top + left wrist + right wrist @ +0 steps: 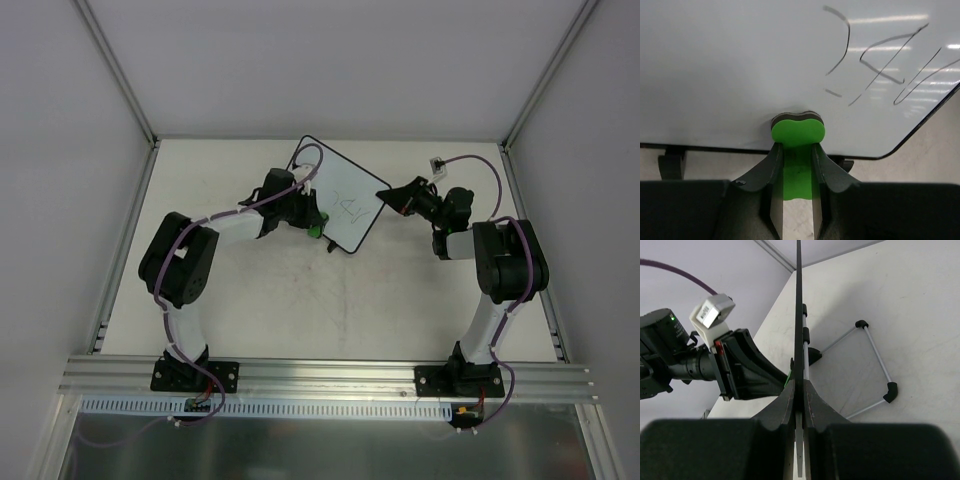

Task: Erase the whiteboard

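The green eraser is at the whiteboard's lower edge (757,150), under the scribbles that remain, so my left gripper should turn back up and wipe the eraser across the scribbles (885,68).
The whiteboard (340,195) stands tilted at the middle back of the table, with faint pen scribbles (345,208) on it. In the left wrist view the scribbles (880,60) sit at the upper right of the white face (740,70). My left gripper (797,150) is shut on a small green eraser block (798,131), which presses against the board near its lower edge. My right gripper (800,385) is shut on the board's thin black edge (799,300), seen edge-on. In the top view the left gripper (312,222) is at the board's left side and the right gripper (388,197) at its right corner.
The board's wire stand with black feet (890,390) rests on the table behind it. Metal frame posts (115,70) and grey walls enclose the table. A rail (330,375) runs along the near edge by the arm bases.
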Robot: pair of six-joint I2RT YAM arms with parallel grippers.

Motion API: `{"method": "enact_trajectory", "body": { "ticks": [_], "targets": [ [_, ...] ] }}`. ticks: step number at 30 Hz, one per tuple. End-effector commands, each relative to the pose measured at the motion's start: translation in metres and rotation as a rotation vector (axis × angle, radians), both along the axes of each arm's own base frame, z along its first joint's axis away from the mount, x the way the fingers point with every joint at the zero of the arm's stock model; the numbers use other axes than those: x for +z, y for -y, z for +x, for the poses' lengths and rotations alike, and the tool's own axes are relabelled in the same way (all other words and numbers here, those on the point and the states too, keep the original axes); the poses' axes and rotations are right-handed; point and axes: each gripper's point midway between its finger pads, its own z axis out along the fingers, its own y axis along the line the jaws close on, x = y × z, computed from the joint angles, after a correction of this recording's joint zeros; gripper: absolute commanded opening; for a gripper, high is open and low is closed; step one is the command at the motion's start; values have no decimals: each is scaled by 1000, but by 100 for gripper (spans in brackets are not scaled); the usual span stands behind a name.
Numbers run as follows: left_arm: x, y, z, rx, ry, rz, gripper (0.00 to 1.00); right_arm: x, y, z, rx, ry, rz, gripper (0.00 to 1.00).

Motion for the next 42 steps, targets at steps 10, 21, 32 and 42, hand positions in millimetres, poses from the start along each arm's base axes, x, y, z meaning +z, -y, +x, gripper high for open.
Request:
{"method": "enact_trajectory", "body": {
  "ticks": [10, 21, 32, 42],
  "targets": [
    [-17, -3, -28, -8, -39, -11, 0, 77, -19, -16, 103, 358, 23, 0],
    [46, 24, 26, -13, 71, -38, 0, 76, -19, -16, 104, 357, 23, 0],
    [70, 36, 63, -12, 121, -6, 0, 78, -19, -17, 107, 360, 24, 0],
    [44, 34, 53, -25, 58, 8, 0, 78, -20, -17, 109, 360, 24, 0]
  ]
}}
